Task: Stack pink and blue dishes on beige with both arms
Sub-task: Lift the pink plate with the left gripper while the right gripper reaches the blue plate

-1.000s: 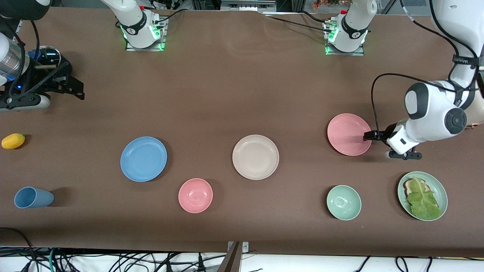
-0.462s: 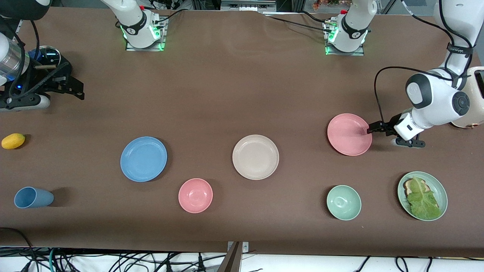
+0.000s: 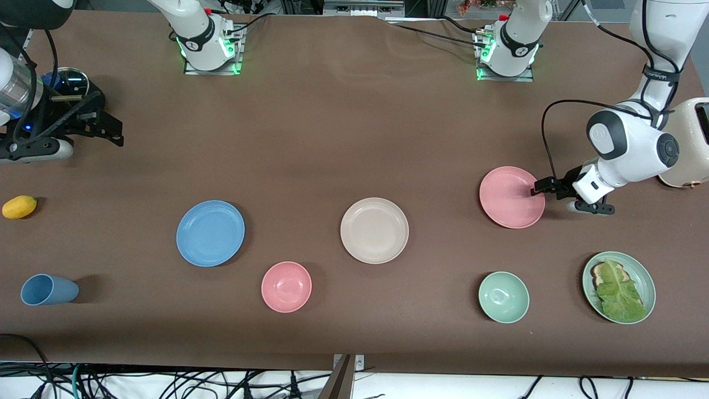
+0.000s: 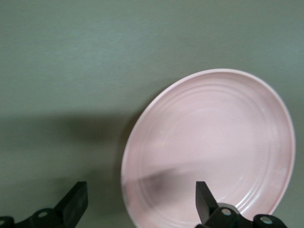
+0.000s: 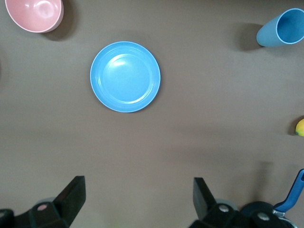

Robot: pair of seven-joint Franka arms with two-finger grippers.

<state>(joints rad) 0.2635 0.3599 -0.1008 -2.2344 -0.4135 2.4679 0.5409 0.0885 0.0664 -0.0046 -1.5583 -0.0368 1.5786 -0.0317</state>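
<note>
I expect the salmon pink plate [image 3: 512,197] to cover the beige plate [image 3: 375,230] almost rim to rim when I lower it on top, because both circles look equally wide.
The salmon pink plate [image 3: 509,197] [image 4: 213,142] lies flat toward the left arm's end of the table. My left gripper [image 3: 538,189] [image 4: 140,204] is open and low at that plate's rim, on the edge toward the left arm's end. One finger is over the plate and the other outside it. The beige plate [image 3: 374,230] sits mid-table. The light blue plate [image 3: 210,233] [image 5: 125,76] lies toward the right arm's end. My right gripper [image 3: 113,132] [image 5: 137,199] waits open above bare table, with nothing in it.
A pink bowl [image 3: 286,286] [image 5: 34,14] and a blue cup [image 3: 49,290] [image 5: 282,28] on its side lie nearer the front camera. So do a green bowl [image 3: 503,297] and a lettuce plate [image 3: 649,280]. A yellow fruit [image 3: 19,206] and a cream appliance [image 3: 689,144] sit at the table's ends.
The left arm's wrist has swung away from the front camera, and its gripper has shifted slightly along the pink plate's rim. The plates and the right arm have not moved.
</note>
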